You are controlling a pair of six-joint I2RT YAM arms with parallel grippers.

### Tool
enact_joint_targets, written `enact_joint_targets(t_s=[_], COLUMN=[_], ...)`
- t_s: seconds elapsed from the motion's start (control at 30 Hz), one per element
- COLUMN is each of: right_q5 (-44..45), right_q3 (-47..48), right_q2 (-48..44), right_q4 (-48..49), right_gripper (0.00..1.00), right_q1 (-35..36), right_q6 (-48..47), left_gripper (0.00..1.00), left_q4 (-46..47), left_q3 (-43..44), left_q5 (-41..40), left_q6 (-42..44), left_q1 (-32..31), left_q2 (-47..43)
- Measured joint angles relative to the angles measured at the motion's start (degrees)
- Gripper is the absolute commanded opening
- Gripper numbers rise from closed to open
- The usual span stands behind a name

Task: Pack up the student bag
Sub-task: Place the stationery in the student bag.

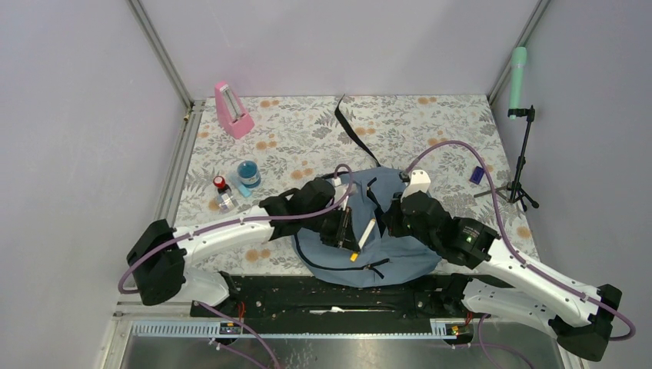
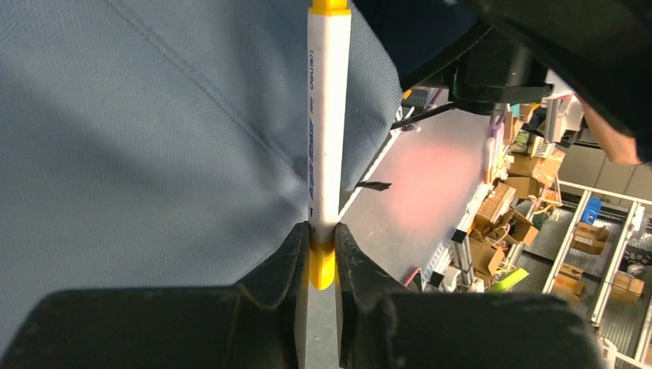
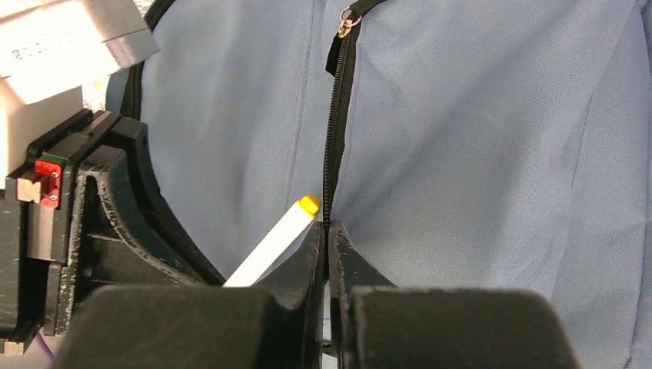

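The marker's free yellow end (image 3: pixel 309 204) leads toward the zipper that my right gripper is holding. My left gripper should keep going under the zipper (image 1: pixel 379 209) and let go inside the bag.
The student bag (image 1: pixel 404 261), grey-blue, lies flat on the floral table between my two arms; its fabric fills about the left half of the left wrist view (image 2: pixel 154 138) and most of the right wrist view (image 3: pixel 477 138). My left gripper (image 1: pixel 352 247) (image 2: pixel 322 244) is shut on a white marker with yellow ends (image 1: pixel 367 233) (image 2: pixel 328 115), gripped near one yellow end and held just over the bag. My right gripper (image 1: pixel 388 225) (image 3: pixel 326 231) is shut on the bag's dark zipper line (image 3: pixel 334 131). The marker's yellow tip (image 3: pixel 308 204) sits just left of those jaws.
Back left on the table stand a pink wedge-shaped object (image 1: pixel 233 110), a blue jar (image 1: pixel 247 174) and a small red-capped bottle (image 1: pixel 222 192). A black strap (image 1: pixel 350 127) trails behind the bag. At the right are a small dark blue item (image 1: pixel 477 174) and a green microphone on a tripod (image 1: pixel 519 69).
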Motion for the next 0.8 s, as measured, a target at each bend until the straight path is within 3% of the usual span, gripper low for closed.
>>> enact_joint_targets(t_s=[0.4, 0.8], right_q5=[-1.64, -2.12], right_q3=[-0.09, -2.16], right_q2=[0.37, -1.46], right_q4=[0.00, 1.79], right_gripper=[0.00, 0.00], right_q1=[0.00, 0.00], right_q6=[-3.26, -3.21], left_gripper=[0.00, 0.00], left_q4=[8.24, 20.13], left_q3=[4.20, 6.84], left_q5=[4.96, 4.42], left_q6=[-3.74, -11.37], left_q1=[0.02, 2.84], left_q2=[9.16, 15.30])
